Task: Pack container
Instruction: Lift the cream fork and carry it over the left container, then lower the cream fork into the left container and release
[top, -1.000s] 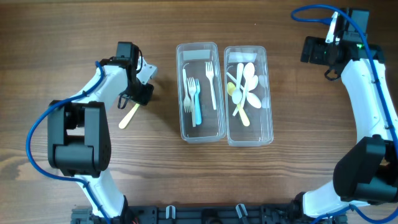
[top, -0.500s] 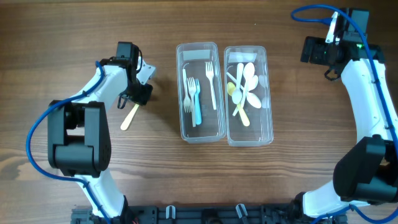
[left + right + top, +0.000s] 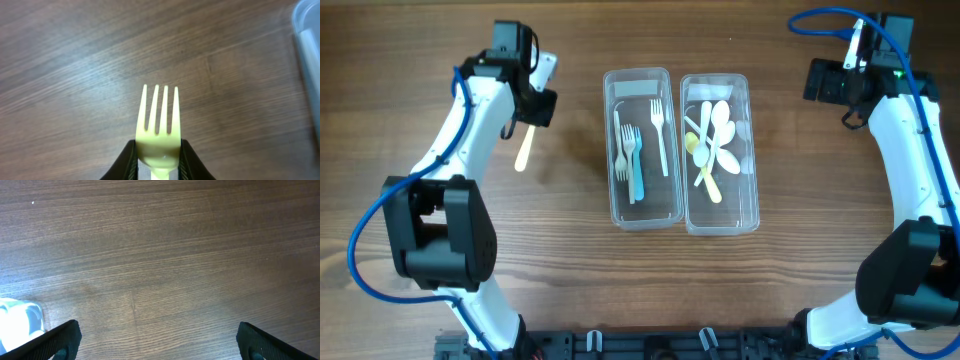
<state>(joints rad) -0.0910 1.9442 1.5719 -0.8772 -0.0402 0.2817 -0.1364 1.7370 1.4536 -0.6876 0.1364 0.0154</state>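
The pale yellow fork (image 3: 525, 150) is lined up with the length of the fork container, so the robot's left gripper keeps carrying it until it hangs above the forks inside (image 3: 631, 152), and then lets go.
My left gripper (image 3: 527, 118) is shut on a pale yellow plastic fork (image 3: 524, 149) and holds it above the table, left of the containers. In the left wrist view the fork's tines (image 3: 159, 112) stick out from between the jaws (image 3: 158, 157). Two clear plastic containers stand side by side at the middle: the left one (image 3: 642, 212) holds several forks (image 3: 636, 150), the right one (image 3: 720, 221) holds several spoons (image 3: 712, 140). My right gripper (image 3: 157, 339) is open and empty over bare wood at the far right back.
The left container's edge (image 3: 310, 55) shows at the right of the left wrist view. A corner of the right container (image 3: 20, 322) shows at the lower left of the right wrist view. Bare wooden table lies around both containers.
My left gripper has lifted the yellow fork and moved it toward the back of the table. The right arm has not moved.
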